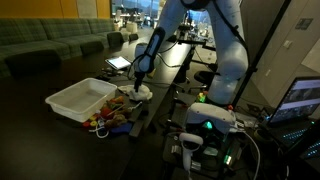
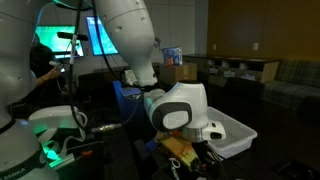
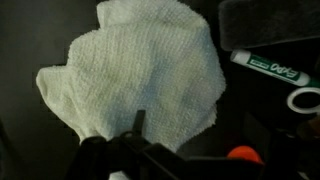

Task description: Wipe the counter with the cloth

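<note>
The near edge of the cream cloth (image 3: 197, 134) lies between my gripper's open fingers, so I should go on lowering until they sit around the loose fabric (image 3: 172, 120) before I close.
The cream cloth (image 3: 135, 70) lies crumpled on the dark counter (image 3: 30, 40) and fills most of the wrist view. My gripper (image 3: 195, 132) hangs just above its near edge, open, with one thin finger (image 3: 138, 122) over the fabric and nothing held. In an exterior view the arm reaches down so that the gripper (image 1: 138, 84) stands right over the cloth (image 1: 144, 94) on the counter (image 1: 60, 72). In an exterior view the wrist (image 2: 178, 110) fills the foreground and hides the cloth.
A white plastic tub (image 1: 82, 98) (image 2: 236, 136) sits beside the cloth, with small colourful toys (image 1: 110, 121) in front of it. A green marker (image 3: 265, 68), a white ring (image 3: 305, 100) and an orange object (image 3: 243, 153) lie close to the cloth.
</note>
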